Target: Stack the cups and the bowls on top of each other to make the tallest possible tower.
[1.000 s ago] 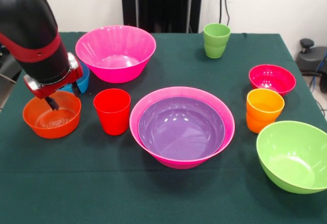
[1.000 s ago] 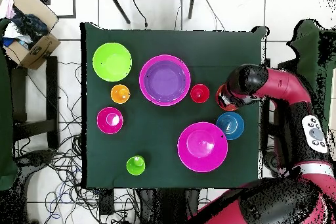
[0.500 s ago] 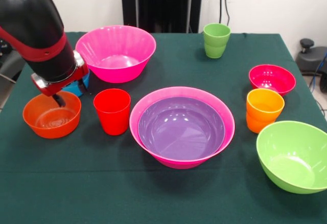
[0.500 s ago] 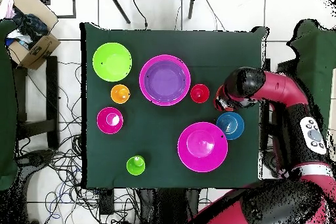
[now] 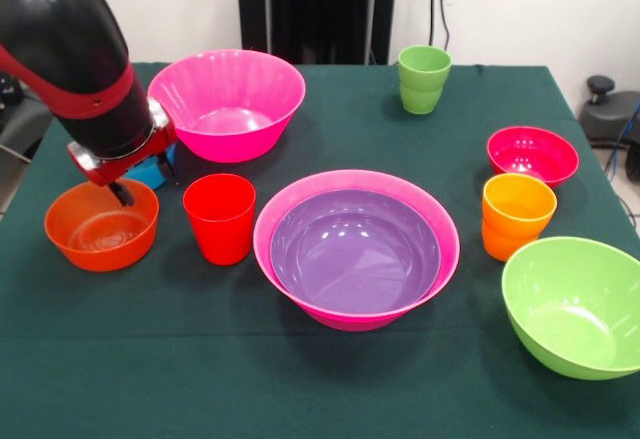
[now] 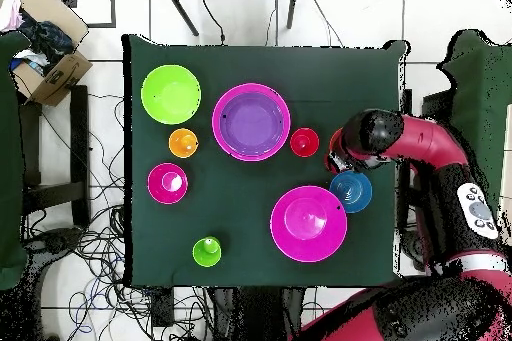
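The orange-red bowl will settle down inside when the robot's gripper lowers it there, because it is narrower than the purple bowl's wide opening.
My gripper hangs open at the table's left, over the far rim of the orange-red bowl. One fingertip dips inside that bowl; the other is near the blue bowl, which the arm mostly hides. The red cup stands just right of them. In the middle the purple bowl sits nested in a hot-pink bowl. A second hot-pink bowl stands behind. The green cup, crimson bowl, orange cup and lime bowl are on the right.
From above, the arm reaches in from the table's right edge, with the blue bowl just below the gripper. A cardboard box lies on the floor off the table's corner nearest the lime bowl.
The gripper has sunk a little and shifted toward the red cup and the blue bowl. The orange-red bowl and all other pieces have stayed put.
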Action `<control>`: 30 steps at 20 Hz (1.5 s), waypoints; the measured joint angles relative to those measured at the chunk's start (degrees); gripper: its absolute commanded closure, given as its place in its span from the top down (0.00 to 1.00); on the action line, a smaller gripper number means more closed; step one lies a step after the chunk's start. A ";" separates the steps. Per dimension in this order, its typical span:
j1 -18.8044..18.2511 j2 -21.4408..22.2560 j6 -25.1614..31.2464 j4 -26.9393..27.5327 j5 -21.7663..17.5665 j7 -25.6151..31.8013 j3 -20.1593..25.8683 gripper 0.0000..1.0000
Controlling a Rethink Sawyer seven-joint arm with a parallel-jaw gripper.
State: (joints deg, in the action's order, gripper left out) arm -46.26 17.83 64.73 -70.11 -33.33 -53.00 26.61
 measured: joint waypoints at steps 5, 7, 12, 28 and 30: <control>-0.04 0.00 -3.17 -0.95 -0.05 0.00 0.05 1.00; -0.04 0.01 -4.79 -1.38 -0.11 0.00 0.09 1.00; -0.04 0.00 -6.53 -1.57 -0.20 0.00 0.09 1.00; -0.04 -0.02 -11.09 -1.58 -0.93 0.00 0.09 1.00; -0.01 -0.02 -12.05 -1.58 -1.01 0.00 0.09 1.00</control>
State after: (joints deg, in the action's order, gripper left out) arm -46.26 17.81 52.68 -71.69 -34.33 -53.00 26.70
